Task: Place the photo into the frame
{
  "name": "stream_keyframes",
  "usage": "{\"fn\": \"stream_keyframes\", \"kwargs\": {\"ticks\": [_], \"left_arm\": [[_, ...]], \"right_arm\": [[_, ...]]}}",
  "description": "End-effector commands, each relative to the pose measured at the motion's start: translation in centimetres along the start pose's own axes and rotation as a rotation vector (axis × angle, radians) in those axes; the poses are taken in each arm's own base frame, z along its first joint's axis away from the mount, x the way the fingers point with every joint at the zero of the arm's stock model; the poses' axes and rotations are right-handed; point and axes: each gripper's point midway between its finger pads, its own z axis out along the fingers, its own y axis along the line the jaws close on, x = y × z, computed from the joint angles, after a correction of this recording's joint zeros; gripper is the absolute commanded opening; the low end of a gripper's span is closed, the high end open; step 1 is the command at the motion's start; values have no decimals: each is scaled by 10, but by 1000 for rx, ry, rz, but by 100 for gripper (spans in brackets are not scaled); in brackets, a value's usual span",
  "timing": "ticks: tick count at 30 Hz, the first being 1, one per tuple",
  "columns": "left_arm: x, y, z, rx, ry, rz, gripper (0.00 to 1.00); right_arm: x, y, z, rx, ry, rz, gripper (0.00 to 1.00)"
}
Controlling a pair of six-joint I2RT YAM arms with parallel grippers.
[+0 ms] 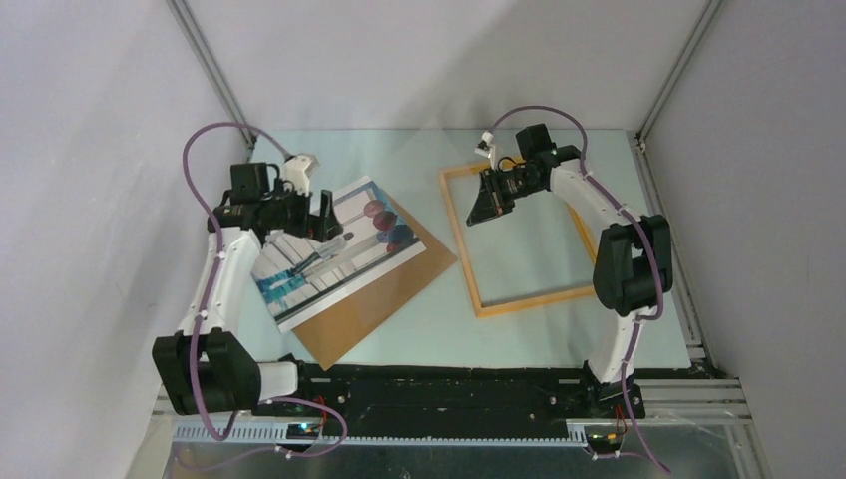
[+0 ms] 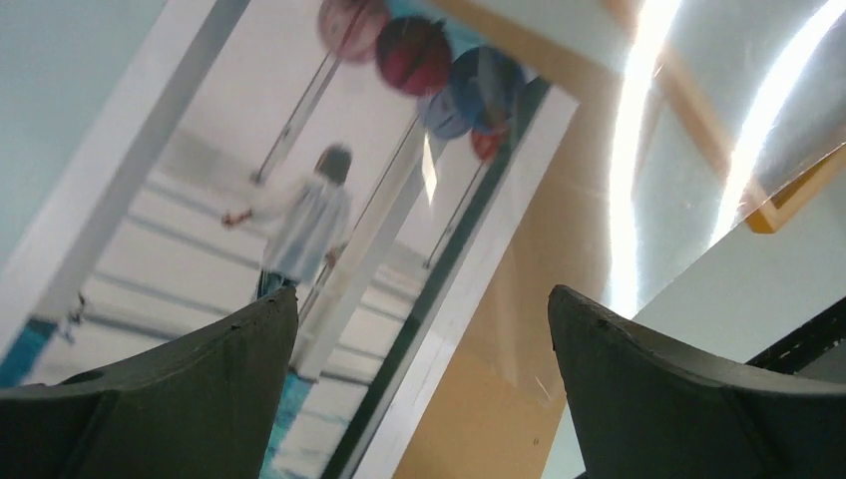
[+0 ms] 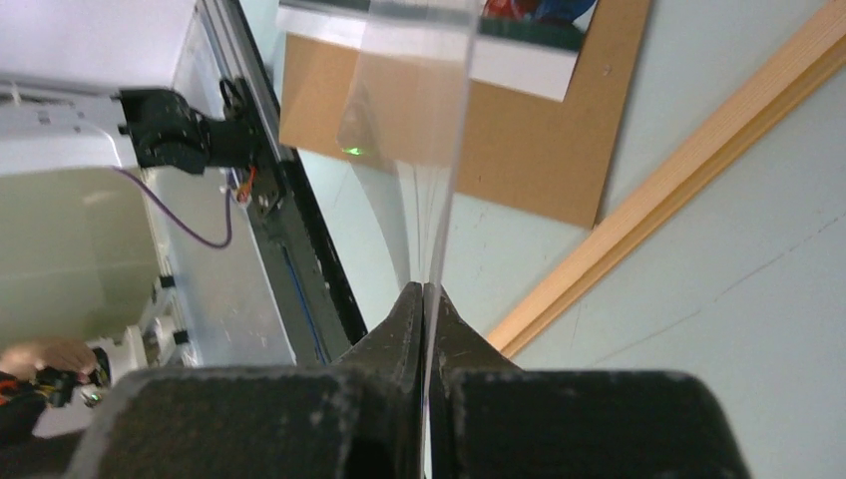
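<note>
The clear sheet's free edge (image 2: 540,393) extends toward the open fingers of the robot's left gripper, so the left gripper should carry on going in until its fingers close on that edge.
The photo (image 1: 329,254) lies face up and askew on a brown backing board (image 1: 394,289), left of centre. My left gripper (image 1: 324,215) hovers open just over the photo's far part. In the left wrist view its fingers (image 2: 200,379) straddle the photo's (image 2: 299,200) white right border and the board (image 2: 519,399). The orange-yellow frame (image 1: 469,254) lies flat to the right, with bare table inside it. My right gripper (image 1: 477,212) hangs over the frame's left rail (image 3: 638,210), shut on the edge of a thin clear sheet (image 3: 419,100) that reaches toward the photo (image 3: 519,65).
White walls with metal corner posts (image 1: 214,75) close in the table on three sides. A black base rail (image 1: 449,384) runs along the near edge. The board's corner (image 3: 539,140) lies close to the frame's left rail.
</note>
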Motion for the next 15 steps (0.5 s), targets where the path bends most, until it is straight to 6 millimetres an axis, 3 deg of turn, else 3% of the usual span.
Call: {"fn": "stream_keyframes", "kwargs": {"ticks": [1, 10, 15], "left_arm": [[-40, -34, -5, 53, -76, 201, 100], [-86, -70, 8, 161, -120, 348, 100], [-90, -89, 13, 240, -129, 415, 100]], "right_arm": [[23, 28, -25, 6, 63, -128, 0], [41, 58, -58, 23, 46, -282, 0], [42, 74, -73, 33, 18, -378, 0]]}}
